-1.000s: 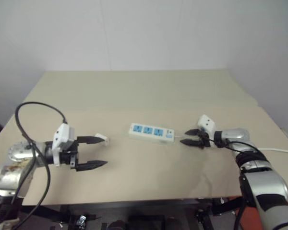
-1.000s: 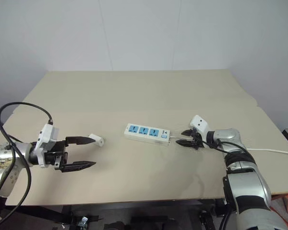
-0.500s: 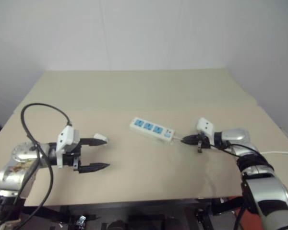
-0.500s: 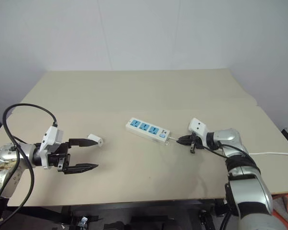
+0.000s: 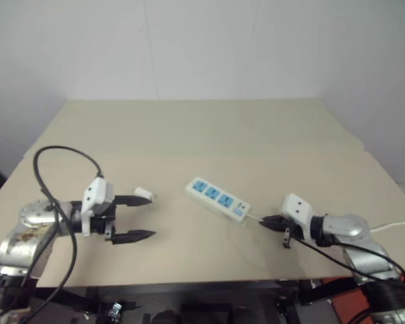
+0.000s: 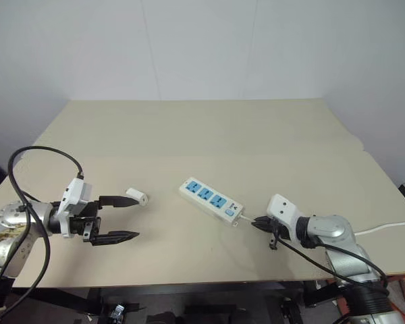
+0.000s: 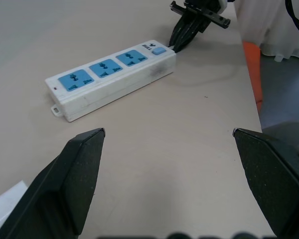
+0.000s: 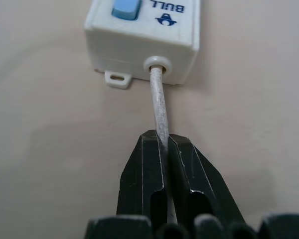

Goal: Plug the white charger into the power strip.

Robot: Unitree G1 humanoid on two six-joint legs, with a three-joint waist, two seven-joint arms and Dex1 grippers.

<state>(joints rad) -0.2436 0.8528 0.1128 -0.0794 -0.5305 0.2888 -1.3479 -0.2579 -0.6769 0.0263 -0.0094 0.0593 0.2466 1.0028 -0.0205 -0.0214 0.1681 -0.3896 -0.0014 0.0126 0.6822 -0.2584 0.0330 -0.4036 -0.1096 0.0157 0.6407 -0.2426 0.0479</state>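
I expect the white charger (image 5: 144, 194) to stay standing upright in the power strip when I push it in, because the blue sockets (image 5: 212, 193) face up with open slots.
The power strip (image 5: 218, 199), a white bar with three blue sockets, lies slanted at mid-table. Its thin white cord (image 8: 159, 107) leaves the switch end, and my right gripper (image 5: 266, 222) is shut on that cord a short way behind the strip. The white charger (image 5: 143, 195), a small white block, rests on the table to the strip's left. My left gripper (image 5: 147, 216) stands open and level, pointing toward the strip. Its far fingertip reaches the charger; contact is unclear. In the left wrist view the power strip (image 7: 114, 77) lies beyond my wide-apart fingers (image 7: 79, 169).
The cord (image 5: 391, 226) trails off over the table's right edge. A black cable (image 5: 61, 158) loops above my left arm. The beige tabletop (image 5: 202, 128) stretches back to a white wall, with its front edge close below both grippers.
My right gripper shut on the cord and drew back toward me. The strip's switch end followed, so the strip now lies more slanted and nearer. The left gripper stayed put.
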